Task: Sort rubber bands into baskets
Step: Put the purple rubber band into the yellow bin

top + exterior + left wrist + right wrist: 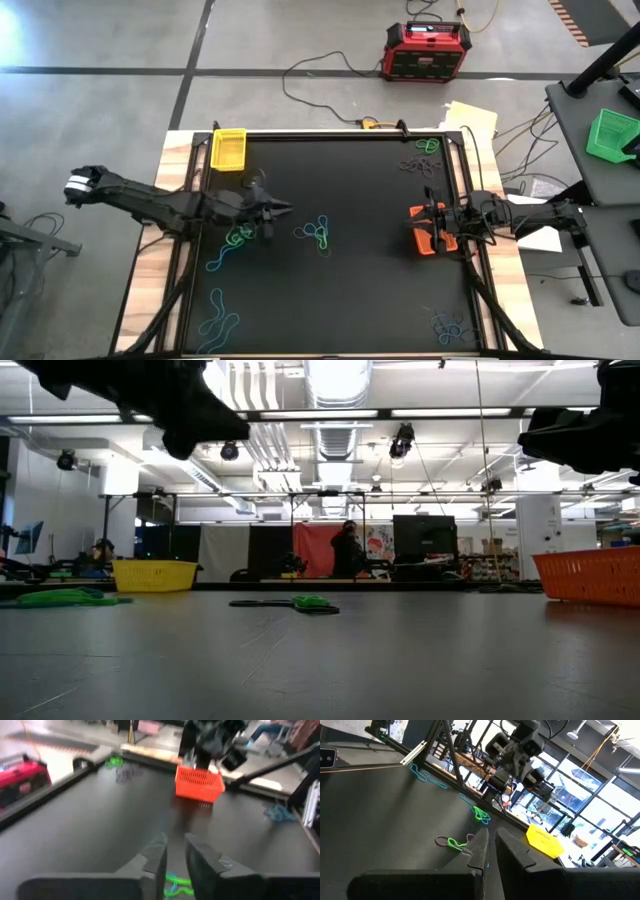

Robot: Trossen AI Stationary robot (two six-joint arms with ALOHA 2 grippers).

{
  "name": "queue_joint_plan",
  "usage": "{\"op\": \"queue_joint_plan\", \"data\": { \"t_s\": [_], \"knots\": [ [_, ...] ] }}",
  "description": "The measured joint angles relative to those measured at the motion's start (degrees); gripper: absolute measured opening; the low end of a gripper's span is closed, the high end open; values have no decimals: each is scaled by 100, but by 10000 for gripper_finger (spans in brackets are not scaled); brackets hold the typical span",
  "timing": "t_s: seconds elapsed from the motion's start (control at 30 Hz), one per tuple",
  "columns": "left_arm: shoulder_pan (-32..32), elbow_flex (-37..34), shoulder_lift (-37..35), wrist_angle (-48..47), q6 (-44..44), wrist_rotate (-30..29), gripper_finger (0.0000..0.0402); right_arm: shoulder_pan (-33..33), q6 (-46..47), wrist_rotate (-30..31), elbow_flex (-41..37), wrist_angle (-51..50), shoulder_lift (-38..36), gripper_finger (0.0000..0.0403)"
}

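Observation:
The purple band's loop sticks out at the middle of the mat, clear of the green and blue bands, so the left gripper keeps heading toward that loop and closes there.
Rubber bands lie scattered on the black mat: green and blue ones beside my left gripper, more at the middle, by the far right corner and along the near edge. My left gripper hangs over the mat's left half, pointing toward the table's right edge, its fingers a little apart and holding nothing; a green band lies below them. The yellow basket stands at the far left corner. The orange basket stands at the right, with my right gripper shut above it, clear of it.
A green basket sits on a side desk off the table's right. A red and black box and cables lie on the floor beyond the far edge. A black frame rail borders the mat. People are far behind the table.

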Motion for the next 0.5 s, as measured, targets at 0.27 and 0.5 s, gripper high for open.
{"op": "queue_joint_plan", "data": {
  "t_s": [0.27, 0.5],
  "knots": [
    [-182, 80, 732, 896, -558, 628, 173, 2, 0, 0, 0, 2, 2, 29],
    [-461, 248, 1332, 683, -534, 249, 249, 1, 0, 0, 0, 5, 0, 29]
  ]
}}
